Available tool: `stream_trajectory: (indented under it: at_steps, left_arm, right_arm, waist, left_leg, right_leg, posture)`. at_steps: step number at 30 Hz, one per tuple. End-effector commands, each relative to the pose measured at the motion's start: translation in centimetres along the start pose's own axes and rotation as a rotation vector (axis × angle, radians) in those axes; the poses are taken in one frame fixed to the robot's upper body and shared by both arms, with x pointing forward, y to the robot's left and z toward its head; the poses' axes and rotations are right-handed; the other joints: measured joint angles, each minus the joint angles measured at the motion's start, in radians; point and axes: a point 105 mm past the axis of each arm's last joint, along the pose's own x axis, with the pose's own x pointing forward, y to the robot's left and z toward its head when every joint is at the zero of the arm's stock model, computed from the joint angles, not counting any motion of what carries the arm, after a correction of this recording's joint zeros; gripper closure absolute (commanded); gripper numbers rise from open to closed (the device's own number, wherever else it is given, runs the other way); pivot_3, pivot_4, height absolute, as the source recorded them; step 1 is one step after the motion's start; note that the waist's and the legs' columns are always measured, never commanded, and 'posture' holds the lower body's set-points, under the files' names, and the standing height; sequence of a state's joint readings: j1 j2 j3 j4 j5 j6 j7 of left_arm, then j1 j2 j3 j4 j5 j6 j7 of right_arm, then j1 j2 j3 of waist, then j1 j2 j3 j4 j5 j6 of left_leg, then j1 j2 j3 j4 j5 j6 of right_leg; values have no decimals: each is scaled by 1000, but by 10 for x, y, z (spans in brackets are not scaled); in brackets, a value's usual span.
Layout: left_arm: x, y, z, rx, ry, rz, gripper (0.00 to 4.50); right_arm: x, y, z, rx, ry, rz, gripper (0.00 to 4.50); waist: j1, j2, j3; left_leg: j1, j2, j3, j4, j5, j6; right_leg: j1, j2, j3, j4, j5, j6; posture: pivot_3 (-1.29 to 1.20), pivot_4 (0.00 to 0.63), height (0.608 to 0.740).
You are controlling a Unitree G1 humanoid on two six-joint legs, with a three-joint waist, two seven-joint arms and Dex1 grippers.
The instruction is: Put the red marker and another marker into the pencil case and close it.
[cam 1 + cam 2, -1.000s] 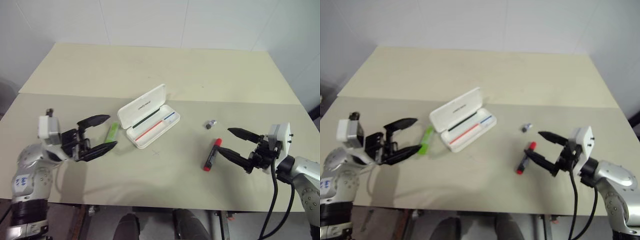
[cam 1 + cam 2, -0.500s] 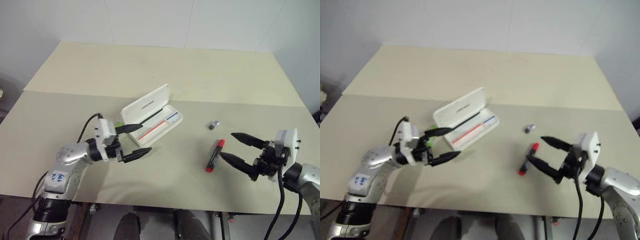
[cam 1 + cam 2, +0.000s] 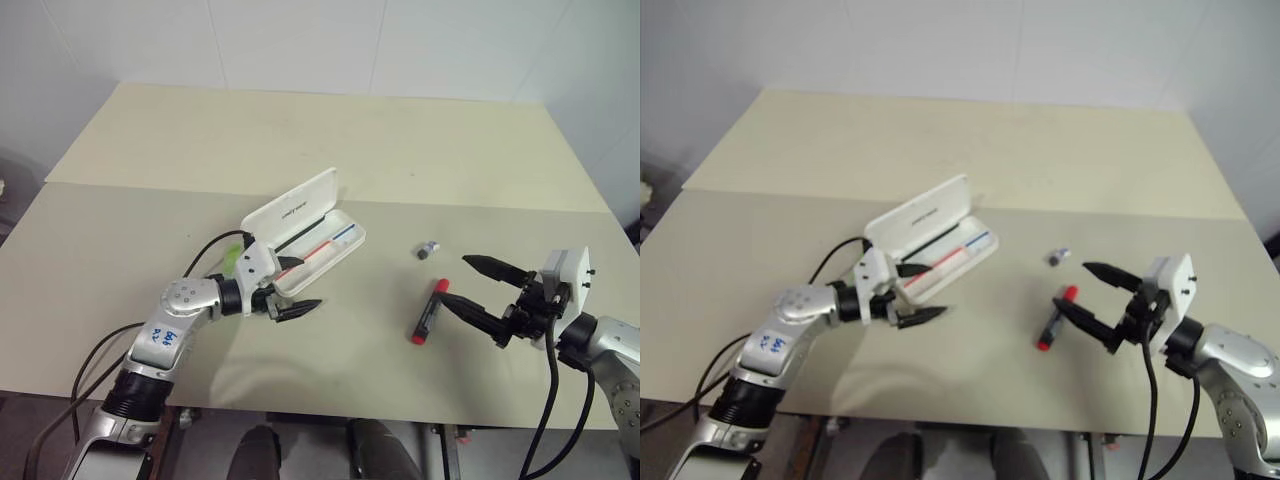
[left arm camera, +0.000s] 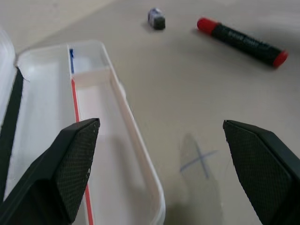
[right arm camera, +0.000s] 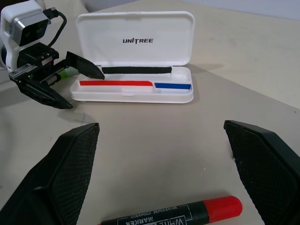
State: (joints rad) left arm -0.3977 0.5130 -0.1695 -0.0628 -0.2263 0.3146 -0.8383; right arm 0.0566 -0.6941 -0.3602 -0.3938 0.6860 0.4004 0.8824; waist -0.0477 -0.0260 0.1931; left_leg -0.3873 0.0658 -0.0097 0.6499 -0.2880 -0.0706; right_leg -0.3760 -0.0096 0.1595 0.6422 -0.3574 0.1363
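The red marker (image 3: 431,312) should fit lengthwise in the back channel when I lower it into the pencil case, because one long black stripe (image 3: 300,234) runs there.
The white pencil case (image 3: 318,250) lies open mid-table, its lid (image 5: 136,40) standing up at the back and red and blue stripes in the tray. My left gripper (image 3: 297,288) is open, its fingertips at the case's near left corner; one finger (image 3: 287,267) reaches over the tray rim. The light green marker (image 3: 232,256) lies left of the case, mostly hidden behind my left wrist. To the right lies the red marker (image 3: 427,311), black barrel and red cap. My right gripper (image 3: 455,280) hangs open just right of it, holding nothing.
A small grey-black bit (image 3: 428,249) lies between the case and the red marker. A faint pen cross (image 4: 199,159) marks the table just in front of the case. The table's front edge (image 3: 330,400) runs close below both arms.
My left arm swung right and forward, from beside the green marker to the case's near corner, still open. The right gripper stayed put. The camera shifted slightly.
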Motion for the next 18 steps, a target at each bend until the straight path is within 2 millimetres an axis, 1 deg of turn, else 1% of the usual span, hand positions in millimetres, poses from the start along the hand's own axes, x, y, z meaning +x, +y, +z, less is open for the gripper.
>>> stream_trajectory:
  at_steps: [1,5,11,12,14,18]
  left_arm:
    - [4,4,1,52,68,9,36]
    - [8,11,-7,104,174,42,36]
    - [12,12,-11,170,251,14,36]
    - [12,12,-12,190,269,8,439]
    - [11,12,-14,218,290,1,920]
    - [11,16,-15,211,306,23,2352]
  right_arm:
    - [0,-1,6,-35,-37,-5,0]
    - [0,-4,5,-42,-46,-21,0]
    - [0,-7,3,-47,-62,-40,0]
    - [0,-7,3,-47,-62,-39,0]
    - [0,-7,3,-49,-63,-39,0]
    - [1,-8,2,-54,-65,-41,0]
  waist:
    - [3,0,0]
    - [11,0,0]
    - [18,0,0]
    - [19,0,0]
    - [19,0,0]
    - [18,0,0]
  left_leg:
    - [0,0,0,0,0,0]
    - [0,0,0,0,0,0]
    - [1,0,1,1,0,0]
    - [1,0,1,1,0,0]
    - [1,0,1,2,0,0]
    - [1,0,2,2,0,0]
  right_leg:
    - [0,0,0,0,0,0]
    - [0,0,0,0,0,0]
    - [0,0,1,2,0,0]
    - [0,0,1,2,0,0]
    - [0,0,1,2,0,0]
    - [0,0,2,2,0,0]
  posture:
    - [0,150,740]
    - [0,150,740]
    - [0,150,740]
    - [0,150,740]
    - [0,150,740]
    - [0,150,740]
